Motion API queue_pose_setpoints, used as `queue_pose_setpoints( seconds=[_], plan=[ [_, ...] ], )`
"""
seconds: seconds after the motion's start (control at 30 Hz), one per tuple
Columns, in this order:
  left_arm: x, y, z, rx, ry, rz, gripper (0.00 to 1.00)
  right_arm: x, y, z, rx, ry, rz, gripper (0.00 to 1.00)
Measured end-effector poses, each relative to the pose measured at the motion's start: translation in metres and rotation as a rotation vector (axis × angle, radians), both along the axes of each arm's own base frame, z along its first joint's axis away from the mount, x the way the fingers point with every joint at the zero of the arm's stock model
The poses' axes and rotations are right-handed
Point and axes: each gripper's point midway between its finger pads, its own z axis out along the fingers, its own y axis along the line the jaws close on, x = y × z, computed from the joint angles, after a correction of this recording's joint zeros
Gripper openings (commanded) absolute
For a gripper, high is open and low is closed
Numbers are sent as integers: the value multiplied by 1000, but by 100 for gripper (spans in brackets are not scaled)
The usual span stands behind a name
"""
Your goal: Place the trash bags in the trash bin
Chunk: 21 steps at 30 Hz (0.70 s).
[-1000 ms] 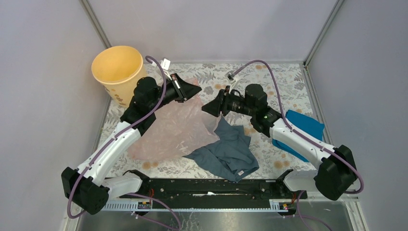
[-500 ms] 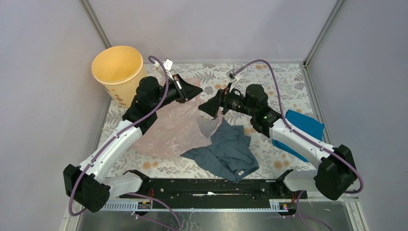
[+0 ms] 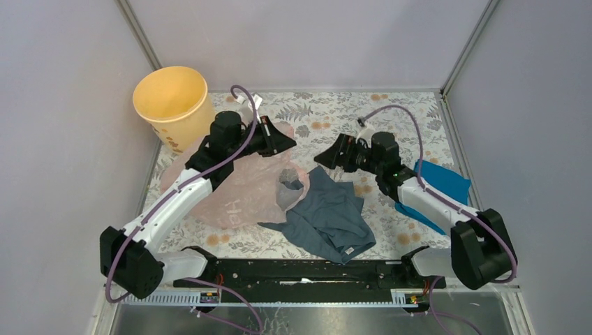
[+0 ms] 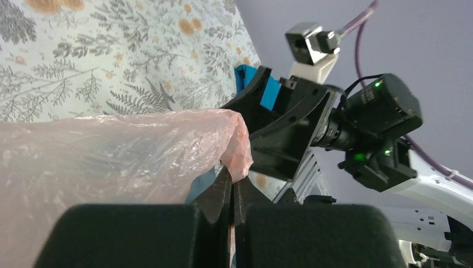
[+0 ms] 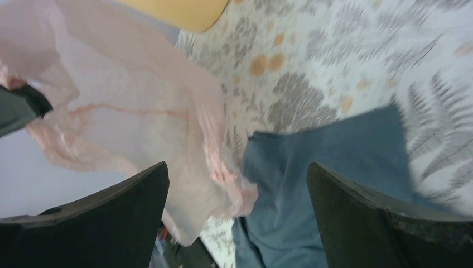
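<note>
The trash bag's edge (image 5: 237, 195) hangs in line with the open fingers, so the robot's right gripper keeps going toward the film (image 3: 299, 169) beside the left gripper and closes there.
The pale-pink trash bag (image 3: 234, 185) lies spread on the floral mat, its right edge draped over the grey-blue garment (image 3: 328, 216). My left gripper (image 3: 285, 144) is shut on the bag's upper edge and holds it lifted; in the left wrist view the fingers (image 4: 223, 192) pinch the pink film (image 4: 111, 151). My right gripper (image 3: 327, 158) is open and empty, to the right of the bag; its view shows the bag (image 5: 128, 111) hanging between the spread jaws. The yellow-orange trash bin (image 3: 171, 101) stands upright at the back left, behind my left arm.
A bright blue folded cloth (image 3: 441, 185) lies under my right forearm at the right. The grey-blue garment (image 5: 323, 156) lies at the mat's front middle. Grey walls enclose the mat on three sides. The black rail (image 3: 300, 272) runs along the near edge.
My right gripper has drawn back to the right, away from the bag, and the bag's right edge has dropped onto the garment. My left gripper has moved slightly right, still pinching the bag.
</note>
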Motion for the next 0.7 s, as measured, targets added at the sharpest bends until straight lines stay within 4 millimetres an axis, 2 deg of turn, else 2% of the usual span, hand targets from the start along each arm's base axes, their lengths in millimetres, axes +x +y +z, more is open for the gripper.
queue_pose_setpoints(
  seconds=[0.07, 0.2, 0.3, 0.37, 0.53, 0.7],
  plan=[
    [2, -3, -12, 9, 34, -8, 0, -11, 3, -20, 55, 68, 32, 100],
    [3, -11, -55, 28, 157, -22, 0, -29, 16, -51, 147, 200, 100, 100],
    [-4, -17, -94, 58, 258, -35, 0, -32, 27, -59, 213, 258, 124, 100],
    [-8, -21, -111, 73, 301, -43, 0, -37, 37, -61, 243, 277, 143, 100],
    [-17, -19, -136, 91, 356, -38, 0, -52, 67, -65, 279, 283, 211, 97],
    [-18, -18, -142, 85, 364, -30, 0, -60, 84, -81, 274, 290, 237, 99]
  ],
)
